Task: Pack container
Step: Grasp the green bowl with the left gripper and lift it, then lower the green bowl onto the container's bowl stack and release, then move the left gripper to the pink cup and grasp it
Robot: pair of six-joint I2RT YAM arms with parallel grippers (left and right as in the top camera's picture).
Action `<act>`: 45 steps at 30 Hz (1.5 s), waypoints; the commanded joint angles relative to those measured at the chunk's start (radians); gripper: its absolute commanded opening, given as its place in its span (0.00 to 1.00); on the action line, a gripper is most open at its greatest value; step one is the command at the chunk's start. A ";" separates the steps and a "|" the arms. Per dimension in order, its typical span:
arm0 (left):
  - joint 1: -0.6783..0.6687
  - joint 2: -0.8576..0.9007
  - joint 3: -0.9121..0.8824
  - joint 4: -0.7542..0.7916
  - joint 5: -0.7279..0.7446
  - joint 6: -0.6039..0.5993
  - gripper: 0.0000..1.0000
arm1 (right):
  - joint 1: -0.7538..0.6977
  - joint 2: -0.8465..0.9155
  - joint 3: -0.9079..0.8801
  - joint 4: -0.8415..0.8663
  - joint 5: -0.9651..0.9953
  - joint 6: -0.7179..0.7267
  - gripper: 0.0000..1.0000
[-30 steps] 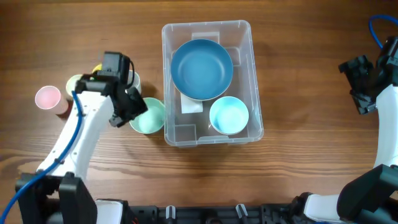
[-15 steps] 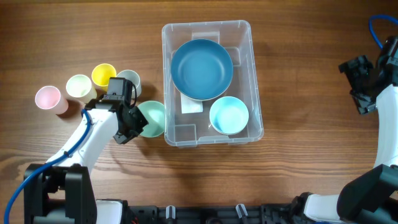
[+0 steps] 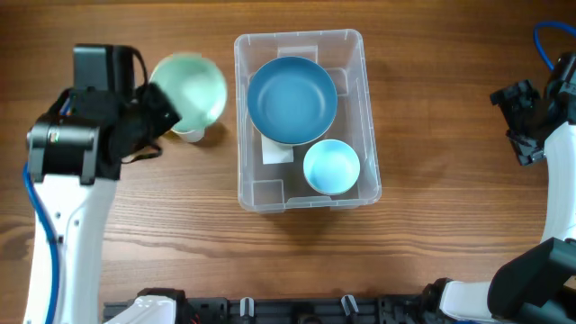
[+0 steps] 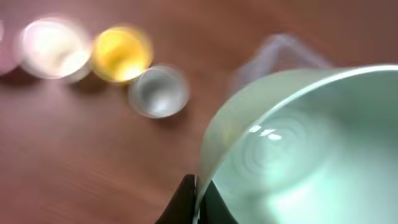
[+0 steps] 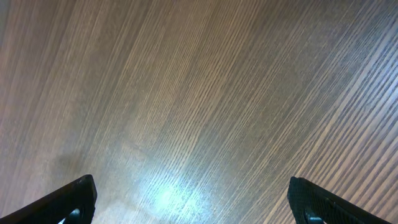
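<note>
The mint green bowl point(image 3: 193, 90) opens upward and the small light blue bowl point(image 3: 331, 167) is empty, so my left gripper should keep going to the empty bowl and let go there.
The container point(image 3: 240, 135), a clear rectangular bin, stands at the table's middle with a large blue bowl point(image 3: 292, 99) and a small light blue bowl point(image 3: 331, 166) inside. My left gripper point(image 3: 160, 106) is shut on the rim of a mint green bowl point(image 3: 191, 88), which hangs in the air left of the container. In the left wrist view the fingers point(image 4: 185, 198) pinch that bowl's point(image 4: 298, 143) edge, one inside and one outside. My right gripper point(image 5: 199, 208) stands open over bare wood at the far right, holding nothing.
A yellow cup point(image 4: 122, 53), a grey cup point(image 4: 158, 92) and a pale cup point(image 4: 53, 46) stand in a row on the table below the held bowl. From overhead my left arm covers most of them. One cup point(image 3: 190, 135) peeks out under the bowl.
My left gripper closed on the green bowl's rim beside the container and lifted it up and toward the back left. The right arm has not moved.
</note>
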 commanded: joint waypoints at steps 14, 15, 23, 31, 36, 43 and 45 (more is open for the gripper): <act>-0.608 0.515 -0.025 0.144 0.004 0.031 0.05 | -0.001 0.010 0.003 0.002 -0.005 0.014 1.00; -0.610 0.520 -0.025 0.145 0.004 0.031 0.11 | -0.001 0.010 0.003 0.002 -0.005 0.014 1.00; -0.408 0.358 0.108 -0.029 -0.139 0.038 0.49 | -0.001 0.010 0.003 0.002 -0.005 0.014 1.00; 0.293 0.206 0.104 -0.086 -0.222 0.038 0.65 | -0.001 0.010 0.003 0.002 -0.005 0.014 1.00; 0.695 0.346 0.091 -0.083 -0.054 0.039 0.61 | -0.001 0.010 0.003 0.002 -0.005 0.014 1.00; 0.830 0.595 0.091 -0.003 0.047 0.121 0.57 | -0.001 0.010 0.003 0.002 -0.005 0.014 1.00; 0.834 0.654 0.091 0.040 0.071 0.153 0.55 | -0.001 0.010 0.003 0.002 -0.005 0.014 1.00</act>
